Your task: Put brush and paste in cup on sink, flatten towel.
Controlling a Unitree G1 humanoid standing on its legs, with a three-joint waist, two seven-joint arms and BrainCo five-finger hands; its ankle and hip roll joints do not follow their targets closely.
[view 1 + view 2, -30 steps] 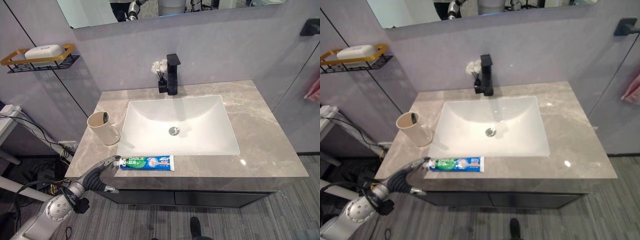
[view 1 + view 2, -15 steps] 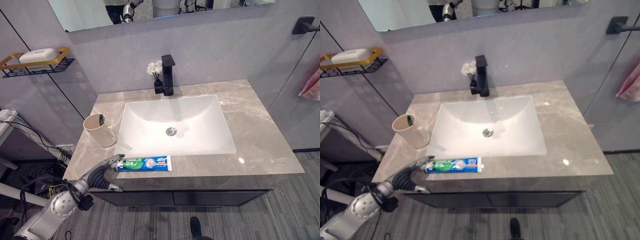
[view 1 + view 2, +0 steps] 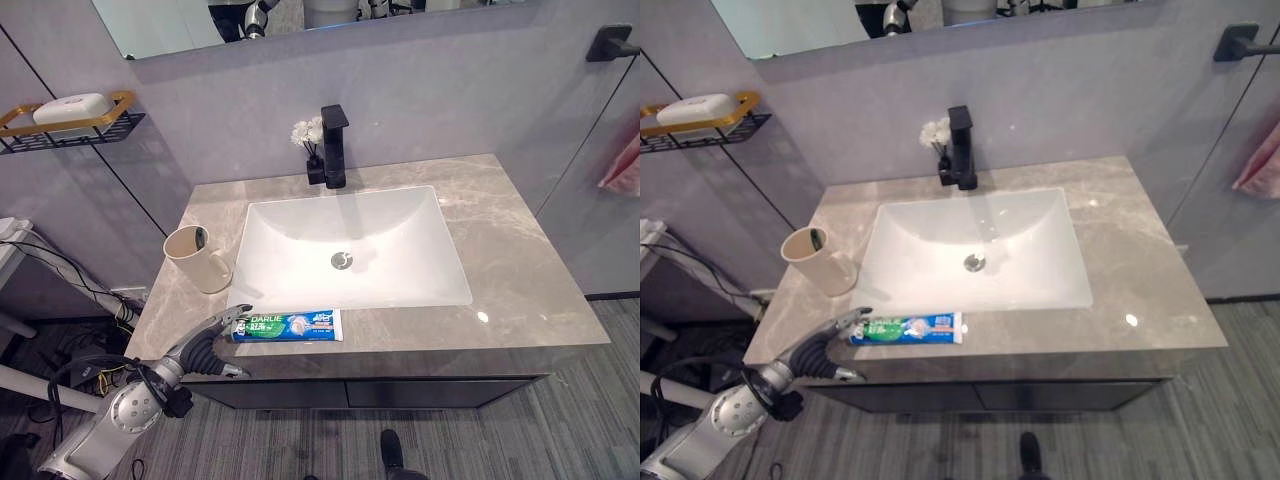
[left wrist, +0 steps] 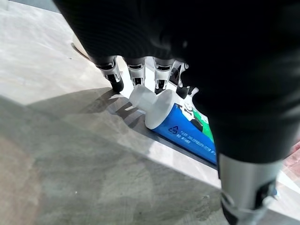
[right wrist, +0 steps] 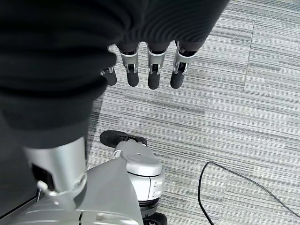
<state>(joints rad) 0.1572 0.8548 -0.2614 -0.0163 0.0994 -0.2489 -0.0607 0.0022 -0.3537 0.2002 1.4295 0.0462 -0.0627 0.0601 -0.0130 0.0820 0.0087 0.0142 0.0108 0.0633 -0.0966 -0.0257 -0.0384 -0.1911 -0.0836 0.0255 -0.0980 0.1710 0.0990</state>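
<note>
I expect the toothpaste tube (image 3: 287,326) to lean and stick out when I lower it into the cream cup (image 3: 200,260), because the cup is shorter and has a wide opening.
A blue-and-green toothpaste tube (image 3: 287,324) lies along the counter's front edge, its white cap (image 4: 150,105) pointing left. My left hand (image 3: 207,343) reaches it from the lower left. Its straight fingers (image 4: 137,72) hover over the cap end, and the hand is open. A cream cup (image 3: 197,260) stands left of the sink with a green toothbrush (image 3: 199,237) inside. A pink towel (image 3: 625,165) hangs at the right edge under a black hook. My right hand (image 5: 150,68) hangs open over the grey floor.
A white sink basin (image 3: 300,270) is set in the grey marble counter (image 3: 520,270). Behind the basin stand a black faucet (image 3: 335,145) and small white flowers (image 3: 304,132). A gold wall shelf (image 3: 70,118) with soap hangs at the far left.
The camera has shifted slightly. My left hand has edged right, so its fingertips now reach over the tube's cap end. The tube and cup have not moved.
</note>
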